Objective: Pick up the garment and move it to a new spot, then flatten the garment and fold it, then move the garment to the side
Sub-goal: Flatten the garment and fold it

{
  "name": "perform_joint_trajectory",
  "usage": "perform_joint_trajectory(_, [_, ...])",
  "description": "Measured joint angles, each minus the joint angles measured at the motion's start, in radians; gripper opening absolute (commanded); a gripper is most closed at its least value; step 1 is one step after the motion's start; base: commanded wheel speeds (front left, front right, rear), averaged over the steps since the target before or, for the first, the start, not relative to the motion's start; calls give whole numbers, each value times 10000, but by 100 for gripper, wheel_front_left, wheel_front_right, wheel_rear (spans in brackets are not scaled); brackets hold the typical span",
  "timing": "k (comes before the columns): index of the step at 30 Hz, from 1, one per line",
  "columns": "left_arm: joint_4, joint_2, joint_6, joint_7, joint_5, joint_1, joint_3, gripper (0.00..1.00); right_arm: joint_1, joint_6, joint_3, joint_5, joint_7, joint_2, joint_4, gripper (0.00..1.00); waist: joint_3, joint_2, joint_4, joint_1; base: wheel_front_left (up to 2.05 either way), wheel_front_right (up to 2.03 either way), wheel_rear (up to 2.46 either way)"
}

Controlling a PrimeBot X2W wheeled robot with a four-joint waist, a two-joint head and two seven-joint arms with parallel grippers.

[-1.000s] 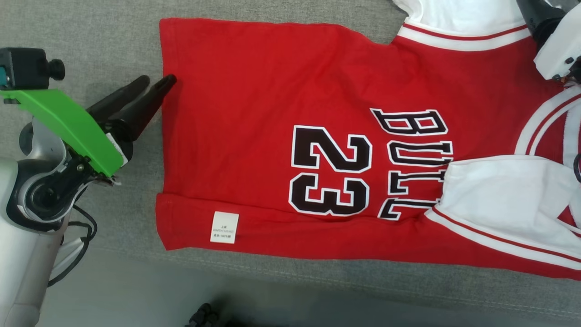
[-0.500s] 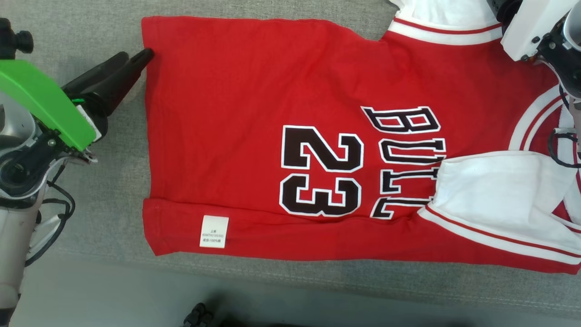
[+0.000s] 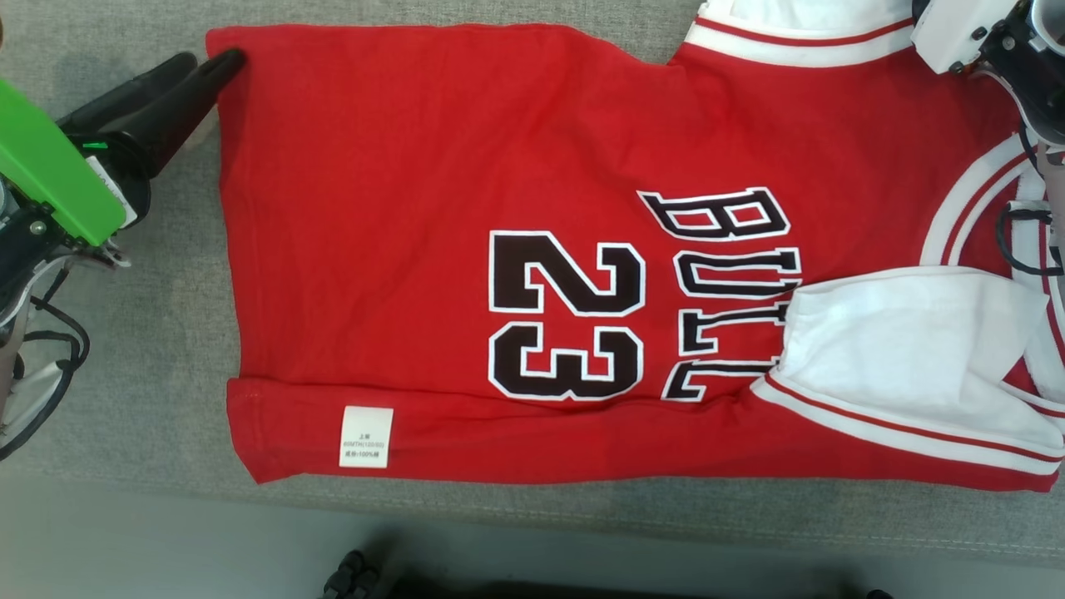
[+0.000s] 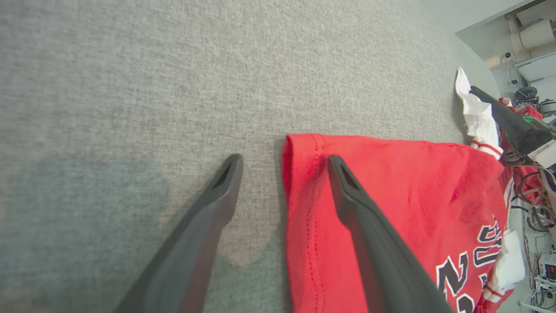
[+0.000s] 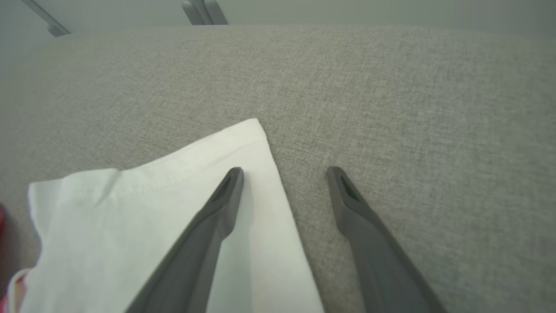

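A striped band connects the far white sleeve to the jersey. The jersey's far side will end up over the black print when I fold it.
The garment is a red jersey with a black "23", lying flat sideways on the grey cloth surface. Its near long edge is folded over and shows a white label. One white sleeve lies folded onto the chest. My left gripper is open at the far hem corner. In the left wrist view the left gripper straddles the red hem, one finger over the cloth, one over the grey surface. My right gripper is open astride the edge of the far white sleeve.
The grey surface's front edge runs along the bottom, with pale floor below it. Cables hang by the right arm's wrist at the top right. Shelving and equipment stand beyond the surface in the left wrist view.
The head camera has shifted, sliding the whole picture left. Against the garment, my left gripper has moved along the hem to its far corner, and the right wrist has moved farther up.
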Motion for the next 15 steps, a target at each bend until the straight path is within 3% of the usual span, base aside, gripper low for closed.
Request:
perform_joint_trajectory(2, [6,-6,0,6,0,-144,-56,96,-74,40,40,0,-81,13,105,100,45,0,-28,0,0,0,0])
perform_joint_trajectory(3, [-19,-6,0,42,0,-177,-105,86,-101,42,50,0,-88,17,136,100,57,0,-35,0,0,0,0])
perform_joint_trajectory(4, [-38,-8,0,48,0,-212,-130,75,-138,44,56,0,-113,21,173,100,70,0,-40,0,0,0,0])
perform_joint_trajectory(5, [-69,-13,0,52,-4,-235,-173,49,-176,67,58,0,-171,25,217,100,82,0,-45,0,0,0,0])
perform_joint_trajectory(9, [-217,-56,0,171,-36,-267,-383,33,-295,127,59,0,-267,29,370,100,125,0,-51,0,0,0,0])
perform_joint_trajectory(13, [-337,-58,0,255,-326,-268,-489,5,-369,130,59,0,-405,25,531,100,142,0,-30,0,0,0,0])
perform_joint_trajectory(15, [-360,-81,0,247,-368,-269,-518,0,-420,163,58,0,-443,21,625,100,139,0,-10,0,0,0,0])
